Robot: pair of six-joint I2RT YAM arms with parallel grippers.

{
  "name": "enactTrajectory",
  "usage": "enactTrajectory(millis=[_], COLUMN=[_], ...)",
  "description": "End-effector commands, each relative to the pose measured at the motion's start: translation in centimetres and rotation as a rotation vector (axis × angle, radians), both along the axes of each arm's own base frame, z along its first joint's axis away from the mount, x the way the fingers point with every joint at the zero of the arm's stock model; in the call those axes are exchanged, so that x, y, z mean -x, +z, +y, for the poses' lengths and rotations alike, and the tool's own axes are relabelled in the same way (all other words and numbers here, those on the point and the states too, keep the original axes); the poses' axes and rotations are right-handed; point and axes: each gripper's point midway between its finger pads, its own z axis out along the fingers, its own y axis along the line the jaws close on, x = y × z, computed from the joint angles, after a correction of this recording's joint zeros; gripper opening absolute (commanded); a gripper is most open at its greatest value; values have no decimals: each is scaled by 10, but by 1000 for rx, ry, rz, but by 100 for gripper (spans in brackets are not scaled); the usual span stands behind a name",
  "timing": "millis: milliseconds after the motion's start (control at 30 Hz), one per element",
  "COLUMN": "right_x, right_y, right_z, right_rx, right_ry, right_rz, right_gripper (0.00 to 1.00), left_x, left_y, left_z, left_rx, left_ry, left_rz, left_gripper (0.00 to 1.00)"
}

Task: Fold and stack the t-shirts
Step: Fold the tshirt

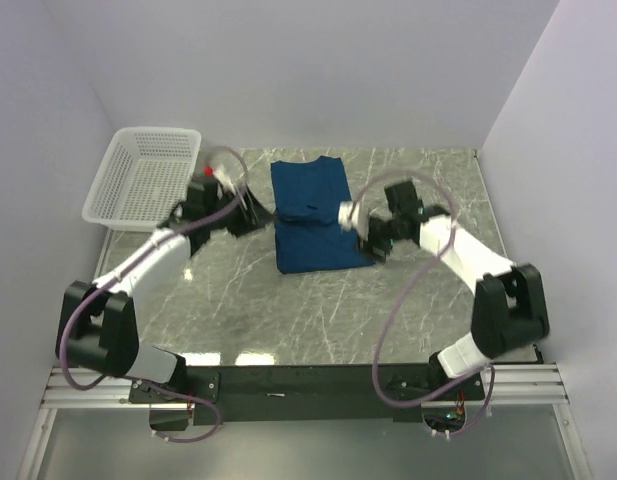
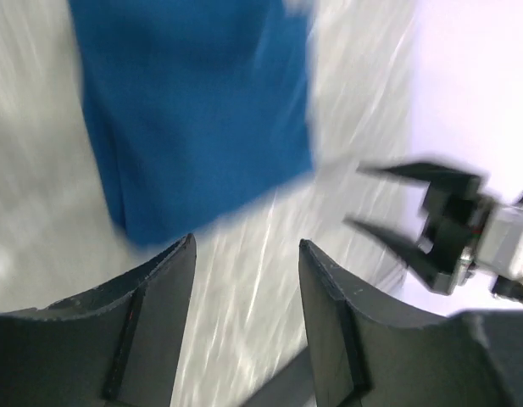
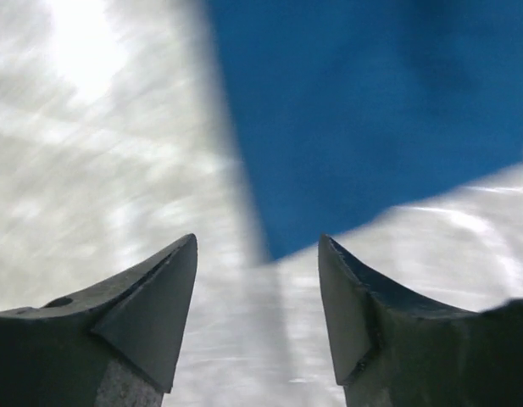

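The dark blue t-shirt has a limp ripple (image 1: 306, 215) across its middle, so its far end (image 1: 310, 172) will stay in place when I smooth the middle forward with closed grippers.
A dark blue t-shirt (image 1: 310, 215) lies folded into a long rectangle on the marble table, at the middle back. Its print and label are hidden. My left gripper (image 1: 256, 212) is open and empty, just left of the shirt's left edge. My right gripper (image 1: 360, 238) is open and empty, at the shirt's right edge near its front corner. In the left wrist view the shirt (image 2: 193, 110) lies ahead of the open fingers (image 2: 159, 288), with the right gripper (image 2: 397, 208) beyond. In the right wrist view a shirt corner (image 3: 363, 119) lies ahead of the open fingertips (image 3: 172, 280).
A white plastic mesh basket (image 1: 145, 175) stands empty at the back left corner of the table. White walls close in the table on three sides. Both arms reach in from the near edge, with looped cables above them.
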Motion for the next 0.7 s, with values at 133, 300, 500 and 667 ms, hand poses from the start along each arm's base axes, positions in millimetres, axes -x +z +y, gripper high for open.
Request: enactTrajectory(millis=[133, 300, 500, 667], right_x=[45, 40, 35, 9], right_y=[-54, -43, -8, -10], right_z=[-2, 9, 31, 43], right_rx=[125, 49, -131, -188], right_ry=[159, 111, 54, -104], right_rz=[-143, -109, 42, 155], right_gripper=[66, 62, 26, 10], left_x=[118, 90, 30, 1], left_y=[-98, -80, -71, -104], left_z=[-46, -65, -97, -103], left_rx=[12, 47, 28, -76], left_ry=[-116, -141, -203, -223], left_rz=[223, 155, 143, 231], left_gripper=[58, 56, 9, 1])
